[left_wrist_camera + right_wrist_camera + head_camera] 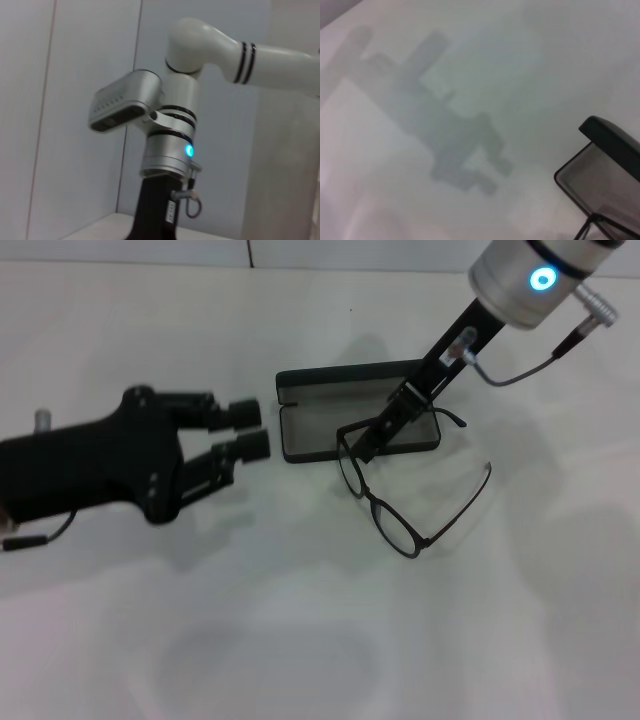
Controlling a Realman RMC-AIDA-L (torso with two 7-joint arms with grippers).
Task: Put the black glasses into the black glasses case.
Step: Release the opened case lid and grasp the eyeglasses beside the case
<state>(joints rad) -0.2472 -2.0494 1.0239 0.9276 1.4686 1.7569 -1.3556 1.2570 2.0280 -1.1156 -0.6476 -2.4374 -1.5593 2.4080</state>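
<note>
The black glasses' bridge lies clear of the case's front edge, so the robot's right gripper keeps going toward the bridge until its fingers close there.
The black glasses case [310, 425] lies open on the white table, lid toward the back, grey lining showing. The black glasses [368, 497] are unfolded, with one lens over the case's front edge and the other lens out over the table in front of it. My right gripper [362, 448] reaches down from the upper right and is open above the glasses by the upper lens. My left gripper [250, 430] is open just left of the case's left end. The right wrist view shows a corner of the case [612, 145] and a thin piece of the glasses [585, 227].
White table [300, 640] all around; its back edge runs along the top of the head view. The left wrist view shows only my right arm [170, 150] against a pale wall.
</note>
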